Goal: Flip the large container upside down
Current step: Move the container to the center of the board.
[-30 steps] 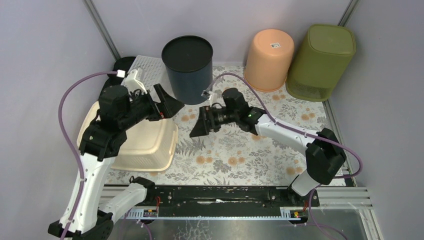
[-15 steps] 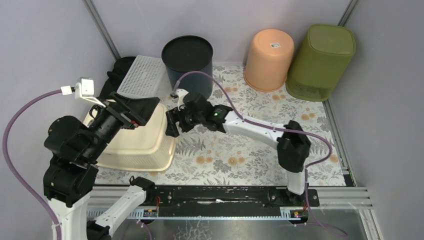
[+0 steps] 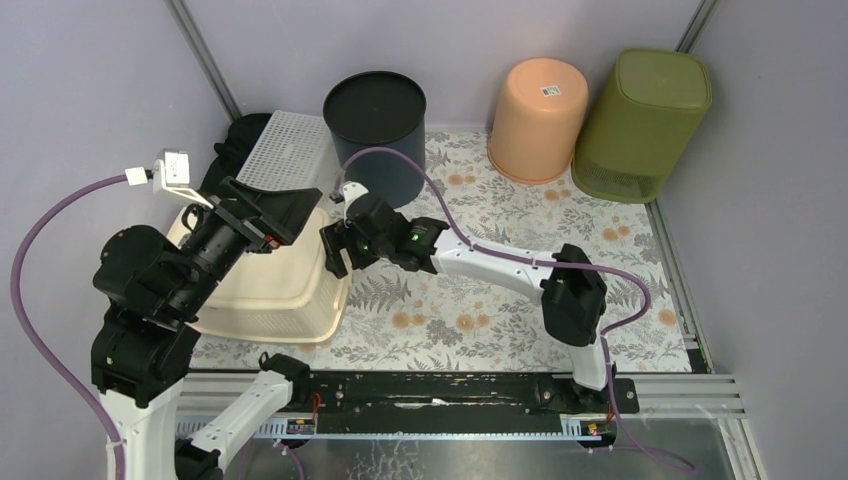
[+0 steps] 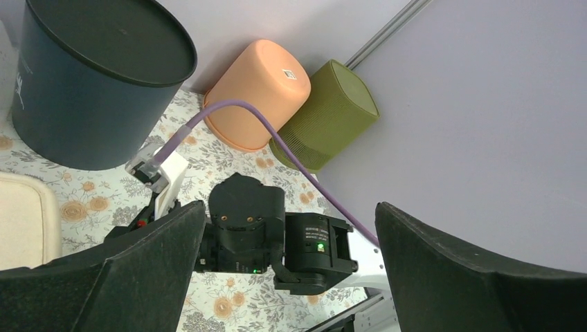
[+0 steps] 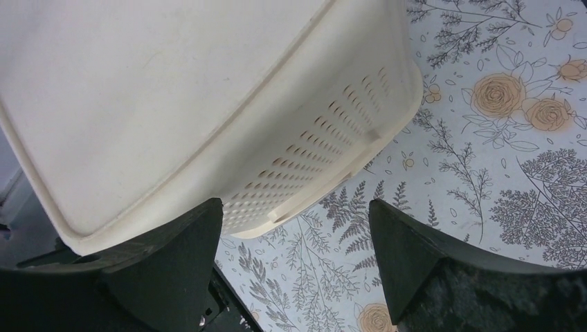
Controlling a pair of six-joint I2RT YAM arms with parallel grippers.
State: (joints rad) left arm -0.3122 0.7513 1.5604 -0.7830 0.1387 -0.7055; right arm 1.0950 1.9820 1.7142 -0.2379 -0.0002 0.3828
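Next, I pull the large container [image 3: 268, 280] with my right gripper by the container's inner edge to the mat's middle [image 3: 445, 300], because the container sits base-up but far over by the side of the mat.
The large cream basket [image 3: 290, 290] lies on the floral mat at the left with its solid base up and its rim down. It fills the top left of the right wrist view [image 5: 173, 104], and a corner of it shows in the left wrist view [image 4: 21, 214]. My left gripper [image 3: 272, 212] is open and empty, held above the basket's far right part and pointing at the right arm [image 4: 287, 207]. My right gripper [image 3: 335, 250] is open and empty, close beside the basket's right rim, with its jaws over the mat [image 5: 294, 207].
A dark blue round bin [image 3: 375, 135] stands upright, and an orange bin [image 3: 538, 118] and an olive green bin [image 3: 640, 120] stand base-up, along the back wall. A white perforated panel [image 3: 290, 150] lies behind the basket. Walls close in on both sides.
My left arm has pulled back to the left and risen over the basket. My right gripper has moved left across the mat to the basket's right rim. Both stay open.
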